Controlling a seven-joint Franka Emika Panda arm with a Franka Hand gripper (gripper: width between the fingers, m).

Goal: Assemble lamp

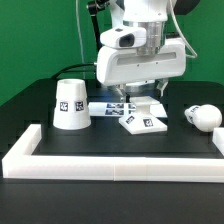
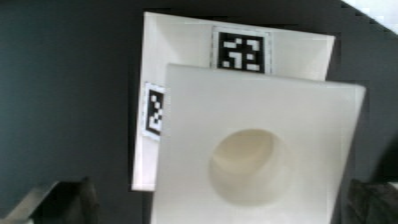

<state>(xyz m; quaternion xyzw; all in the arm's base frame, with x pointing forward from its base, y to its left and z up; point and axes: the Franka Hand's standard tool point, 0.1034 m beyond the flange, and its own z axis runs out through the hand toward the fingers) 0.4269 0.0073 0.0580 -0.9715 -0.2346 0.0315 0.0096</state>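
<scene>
I expect the whole lamp base (image 1: pixel 143 123) to slide along flat when I push the hollow top (image 1: pixel 144 104), since the top goes straight up from the wide square bottom.
The flat square lamp base (image 1: pixel 147 121) lies at the table's middle, with tags on it. In the wrist view the base (image 2: pixel 249 120) fills the frame and shows a round hollow in its top. My gripper (image 1: pixel 139 97) hangs just above the base. It is open and empty (image 2: pixel 217 205), with a dark fingertip (image 2: pixel 61 200) off each side of the base. The tapered cone shade (image 1: pixel 71 103) stands on the exterior view's left. The rounded bulb (image 1: pixel 203 116) lies on the exterior view's right.
The marker board (image 1: pixel 107 107) lies flat between the shade and the base. The base's own tagged lower part (image 2: pixel 244 48) shows beyond its top in the wrist view. Long white bars (image 1: pixel 110 165) edge the black table at front and sides.
</scene>
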